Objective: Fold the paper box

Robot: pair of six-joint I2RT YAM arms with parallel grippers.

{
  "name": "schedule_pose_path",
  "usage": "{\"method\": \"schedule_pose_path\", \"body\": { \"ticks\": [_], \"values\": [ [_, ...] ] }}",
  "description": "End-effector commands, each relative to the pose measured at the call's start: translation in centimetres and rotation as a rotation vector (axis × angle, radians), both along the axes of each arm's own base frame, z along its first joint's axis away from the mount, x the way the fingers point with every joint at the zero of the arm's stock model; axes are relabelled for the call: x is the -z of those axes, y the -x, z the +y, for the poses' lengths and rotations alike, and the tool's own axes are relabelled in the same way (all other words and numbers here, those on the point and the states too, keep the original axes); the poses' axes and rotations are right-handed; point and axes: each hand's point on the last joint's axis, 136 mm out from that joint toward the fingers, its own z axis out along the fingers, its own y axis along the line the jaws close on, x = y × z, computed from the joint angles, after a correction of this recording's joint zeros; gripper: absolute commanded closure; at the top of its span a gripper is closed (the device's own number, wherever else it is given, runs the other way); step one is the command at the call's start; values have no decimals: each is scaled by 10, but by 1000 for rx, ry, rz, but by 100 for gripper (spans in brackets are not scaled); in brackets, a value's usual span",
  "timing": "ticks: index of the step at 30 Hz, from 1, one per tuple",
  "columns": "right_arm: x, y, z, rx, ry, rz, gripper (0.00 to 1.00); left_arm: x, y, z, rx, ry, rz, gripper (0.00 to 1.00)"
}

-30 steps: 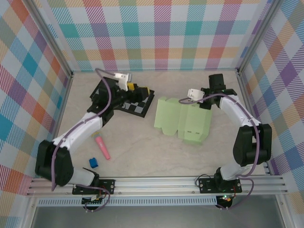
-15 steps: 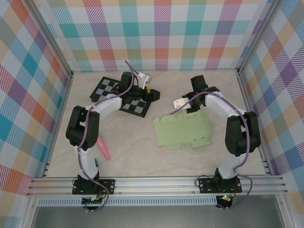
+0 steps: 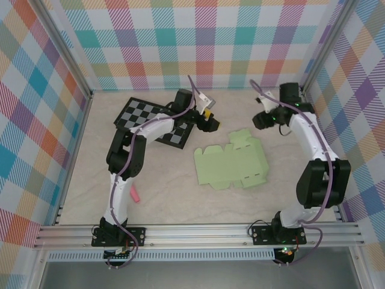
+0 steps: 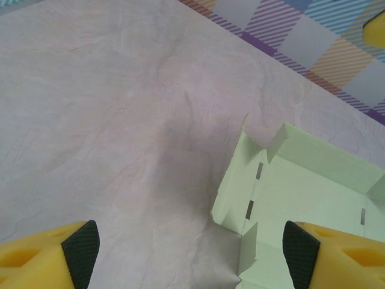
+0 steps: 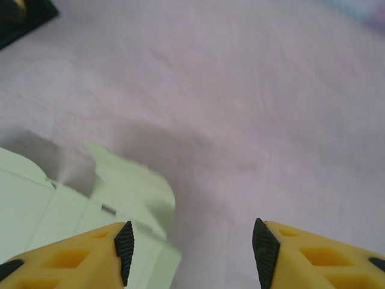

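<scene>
Creases and cut slots [image 5: 108,209] run along the paper box's edge. The paper box's side [image 3: 245,143] will therefore bend up into a straight side when I lift it.
The paper box [image 3: 231,164] lies flat and unfolded on the table's middle, pale green with flaps and tabs; its top flap stands slightly raised. My left gripper [image 3: 210,122] hovers just off the box's upper left corner, open. In the left wrist view the box [image 4: 307,192] lies below and to the right, and nothing sits in the left gripper [image 4: 189,253]. My right gripper [image 3: 263,118] hangs open above the table beyond the box's upper right. In the right wrist view a rounded box flap [image 5: 129,192] lies by the left fingertip [image 5: 124,247] of the right gripper [image 5: 192,247].
A black-and-grey checkerboard [image 3: 150,115] lies at the back left, with my left arm stretched over it. A pink marker [image 3: 135,194] rests on the table near the left arm's lower links. Plaid walls close the table on three sides.
The right gripper has opened, let go of the box and pulled back to the right. The box now lies flat. The left arm has reached right across the checkerboard to the box's corner.
</scene>
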Motion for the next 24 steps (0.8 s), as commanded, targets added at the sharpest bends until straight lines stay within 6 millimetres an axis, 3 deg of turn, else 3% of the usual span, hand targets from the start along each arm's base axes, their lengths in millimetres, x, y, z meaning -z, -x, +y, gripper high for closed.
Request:
{"method": "schedule_pose_path", "body": {
  "ticks": [1,6,12,15,18,24],
  "values": [
    [50,56,6,149,-100,273,42,-3,-2,-5,45,-3,-31,18],
    [92,78,-20,96,88,303,41,4,0,-16,87,-7,-39,19],
    [117,81,3,52,-30,423,49,9,2,-18,80,9,-18,19],
    [123,73,-2,55,14,398,58,11,2,-17,67,9,-16,18],
    [123,66,0,-10,76,359,76,11,3,-16,64,15,-2,18],
    [111,41,5,-220,384,211,96,14,10,-8,35,6,1,19]
  ]
}}
